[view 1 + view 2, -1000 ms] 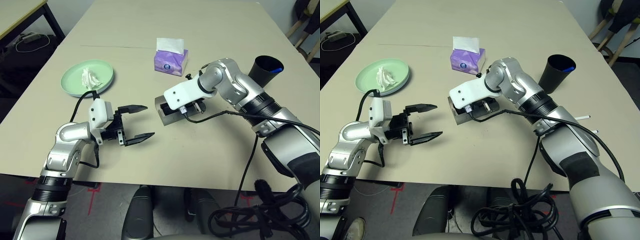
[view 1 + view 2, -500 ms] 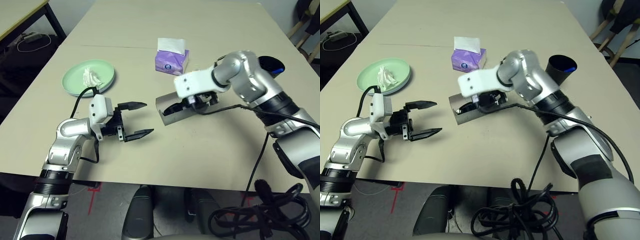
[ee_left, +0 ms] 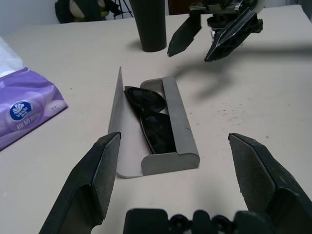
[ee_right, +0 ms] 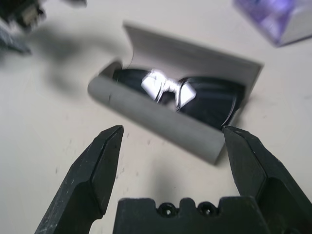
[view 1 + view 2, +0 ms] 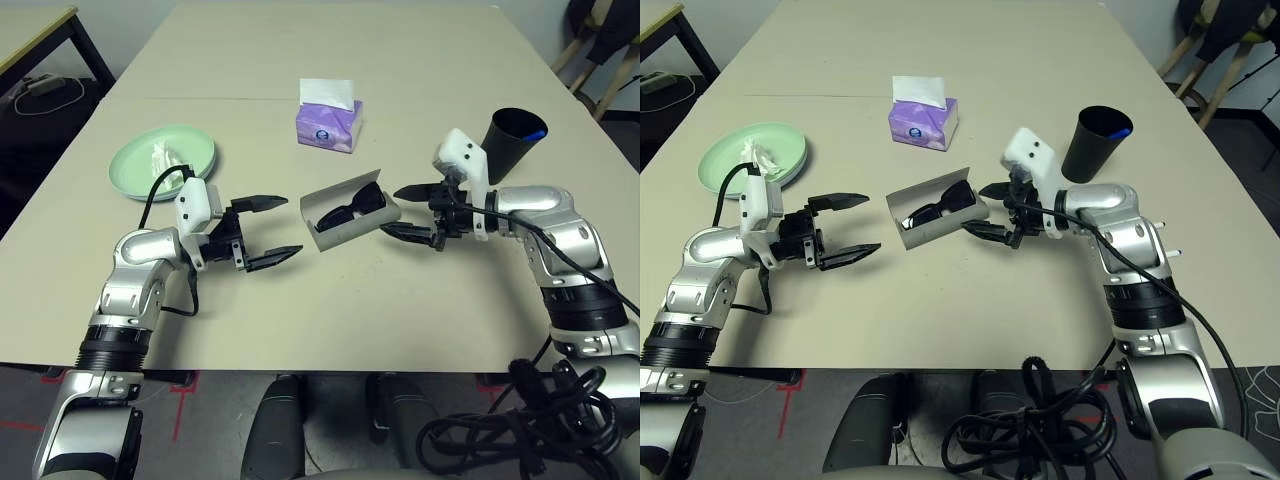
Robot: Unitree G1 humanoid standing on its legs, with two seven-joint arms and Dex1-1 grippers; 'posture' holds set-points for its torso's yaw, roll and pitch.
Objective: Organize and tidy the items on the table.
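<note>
The glasses case's lid (image 5: 338, 192) stands up on the tissue box's side, so I should close my left gripper, come from behind the lid and push it shut.
The grey glasses case (image 5: 338, 228) lies open in the middle of the table (image 5: 330, 300), its lid standing up, with the black sunglasses (image 5: 357, 204) inside. My left gripper (image 5: 293, 226) is open just left of the case and does not touch it. Just right of the case my right gripper (image 5: 392, 211) is open too, with nothing in it. In the left wrist view the case (image 3: 178, 122) and sunglasses (image 3: 152, 119) lie ahead of my open left gripper (image 3: 173, 141). The right wrist view has the case (image 4: 161, 119) ahead of my open right gripper (image 4: 173, 131).
A mint green plate (image 5: 185, 148) with a crumpled white tissue (image 5: 163, 158) sits at the left. A purple tissue box (image 5: 328, 122) stands behind the case. The black cup (image 5: 512, 136) stands at the right behind my right arm. A smaller table (image 5: 35, 25) is off the far left corner.
My right gripper has opened, come off the case and drawn back to the right. The case now lies open with the sunglasses showing. The left gripper has stayed open beside it.
</note>
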